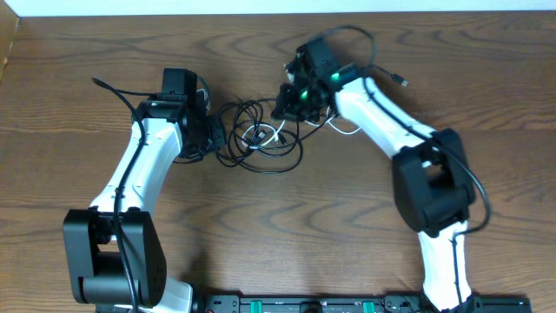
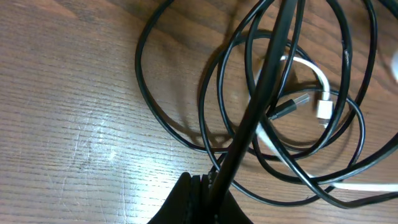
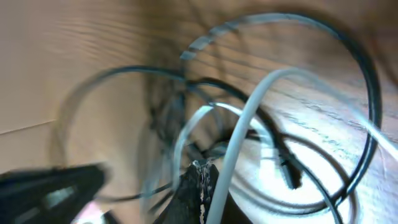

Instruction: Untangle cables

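Observation:
The white cable's plug (image 2: 324, 111) is inside the black loops. So I should move my right gripper outward and to the right and pull the white cable off toward the table's far edge (image 1: 373, 16).
A tangle of thin black cables (image 1: 261, 143) and one white cable (image 1: 261, 135) lies at the middle of the wooden table. My left gripper (image 1: 214, 135) is at the tangle's left edge. It is shut on a black cable (image 2: 261, 93) that runs taut up from its fingertips (image 2: 211, 183) across the loops. The white cable's plug (image 2: 324, 106) and a black plug (image 2: 289, 106) lie inside those loops. My right gripper (image 1: 291, 103) is at the tangle's upper right. Its fingers (image 3: 202, 180) are shut, with the white cable (image 3: 249, 118) running up from them. That view is blurred.
A thin black cable end with a plug (image 1: 400, 80) lies to the right of the right arm. Another black cord (image 1: 109, 87) trails at the left arm's upper left. The table's far edge (image 1: 261, 12) is close behind the arms.

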`<state>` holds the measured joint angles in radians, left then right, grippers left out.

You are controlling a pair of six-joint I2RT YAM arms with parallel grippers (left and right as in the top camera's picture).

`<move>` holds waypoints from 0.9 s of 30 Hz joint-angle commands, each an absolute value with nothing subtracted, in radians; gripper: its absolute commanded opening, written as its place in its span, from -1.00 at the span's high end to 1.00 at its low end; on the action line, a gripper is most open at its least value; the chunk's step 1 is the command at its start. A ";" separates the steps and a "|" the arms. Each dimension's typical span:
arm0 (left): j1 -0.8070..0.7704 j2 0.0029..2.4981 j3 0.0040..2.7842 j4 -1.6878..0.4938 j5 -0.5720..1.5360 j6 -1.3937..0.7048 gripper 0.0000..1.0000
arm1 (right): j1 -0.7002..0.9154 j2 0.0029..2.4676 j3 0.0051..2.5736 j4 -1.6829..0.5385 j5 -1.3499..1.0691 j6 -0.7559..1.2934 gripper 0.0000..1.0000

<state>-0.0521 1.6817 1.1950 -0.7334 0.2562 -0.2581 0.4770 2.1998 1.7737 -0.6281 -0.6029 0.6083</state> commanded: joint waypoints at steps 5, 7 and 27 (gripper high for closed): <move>-0.046 1.695 1.195 -0.738 0.243 -0.257 0.86 | 0.379 1.981 1.817 -0.629 -0.710 0.559 0.98; -0.046 1.695 1.195 -0.740 0.243 -0.257 0.86 | 0.343 1.965 1.817 -0.633 -0.710 0.548 0.98; -0.046 1.695 1.195 -0.751 0.231 -0.256 0.85 | 0.104 1.963 1.836 -0.859 -0.512 0.251 0.98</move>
